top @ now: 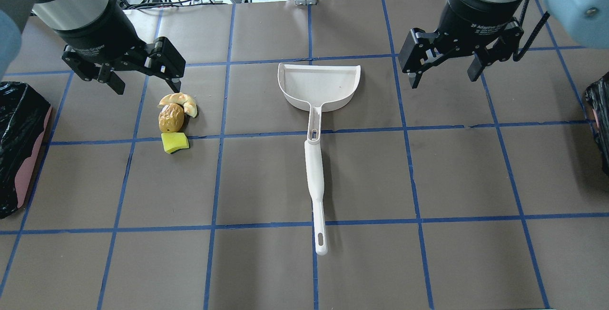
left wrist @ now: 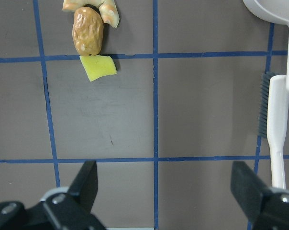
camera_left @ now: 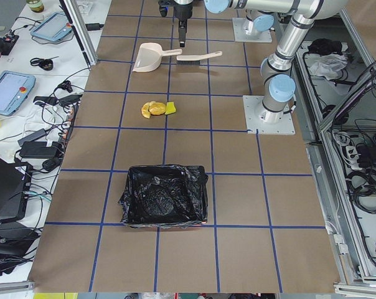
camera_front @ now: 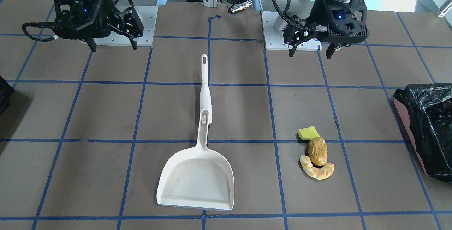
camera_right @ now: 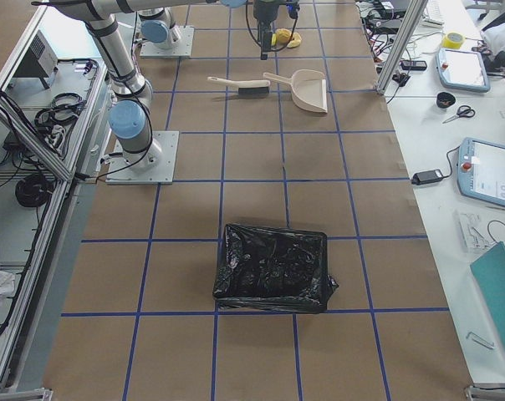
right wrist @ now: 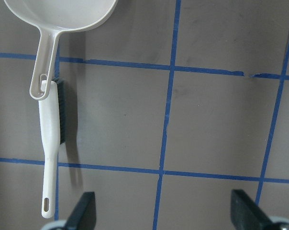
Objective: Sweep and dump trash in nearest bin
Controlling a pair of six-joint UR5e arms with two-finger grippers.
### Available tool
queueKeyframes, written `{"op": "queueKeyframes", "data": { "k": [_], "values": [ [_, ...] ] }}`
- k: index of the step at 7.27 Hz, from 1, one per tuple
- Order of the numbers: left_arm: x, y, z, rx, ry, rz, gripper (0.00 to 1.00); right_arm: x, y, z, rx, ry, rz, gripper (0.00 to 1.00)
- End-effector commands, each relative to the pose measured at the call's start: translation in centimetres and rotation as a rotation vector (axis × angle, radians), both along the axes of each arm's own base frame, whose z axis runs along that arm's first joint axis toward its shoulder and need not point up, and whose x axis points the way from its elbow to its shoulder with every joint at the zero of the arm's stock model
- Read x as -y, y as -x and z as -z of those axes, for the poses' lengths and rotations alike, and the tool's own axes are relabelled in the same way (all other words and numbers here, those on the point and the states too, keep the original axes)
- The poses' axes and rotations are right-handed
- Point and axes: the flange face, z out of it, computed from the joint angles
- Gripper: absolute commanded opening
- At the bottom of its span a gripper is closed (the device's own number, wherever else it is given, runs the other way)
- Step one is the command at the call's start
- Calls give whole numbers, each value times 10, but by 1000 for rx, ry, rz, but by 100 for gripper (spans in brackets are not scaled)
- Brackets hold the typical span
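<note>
The dustpan (camera_front: 196, 181) has a raised rim (camera_front: 201, 150) that curves around its handle end, so it should catch the pieces at its back when I sweep the trash in.
The trash lies in a tight cluster on the brown table: a yellow-green wedge (camera_front: 308, 132), a brown potato-like piece (camera_front: 317, 150) and a tan croissant (camera_front: 316, 170). The overhead view shows the potato piece (top: 171, 117) just in front of my left gripper (top: 146, 85), which hangs open and empty above the table. The black-lined bin (top: 19, 143) stands at the table's left edge, close to the trash. My right gripper (top: 445, 78) is open and empty, to the right of the white dustpan (top: 319, 85). The left wrist view shows the wedge (left wrist: 98, 67) ahead of the open fingers.
A white brush (top: 315, 181) lies in line with the dustpan's handle, with its dark bristles (left wrist: 262, 103) on one side. A second black-lined bin (top: 600, 120) stands at the table's right edge. Blue tape lines grid the table.
</note>
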Motion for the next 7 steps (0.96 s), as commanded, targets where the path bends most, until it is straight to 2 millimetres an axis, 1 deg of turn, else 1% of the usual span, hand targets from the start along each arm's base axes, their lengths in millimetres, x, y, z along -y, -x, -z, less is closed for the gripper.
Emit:
{"op": "queueKeyframes", "data": {
  "k": [1, 2, 3, 4, 5, 6, 7],
  "values": [
    [-3, -1, -3, 3, 4, -13, 100, 0, 0, 1, 0, -2, 0, 100],
    [-1, -4, 1, 1, -14, -8, 100, -1, 0, 6, -1, -11, 0, 100],
    [0, -8, 1, 1, -26, -17, 100, -6, 1, 14, -11, -27, -2, 100],
    [15, -10, 16, -14, -42, -36, 100, -13, -5, 20, 5, -39, -12, 100],
    [48, -8, 30, -17, 42, -44, 100, -22, -21, 24, 1, -46, -47, 100],
    [71, -5, 51, -50, 35, -43, 100, -33, -41, 32, -2, -63, -91, 100],
    [95, 1, 69, -65, 71, -35, 100, -45, -58, 42, -10, -85, -130, 100]
  ]
}}
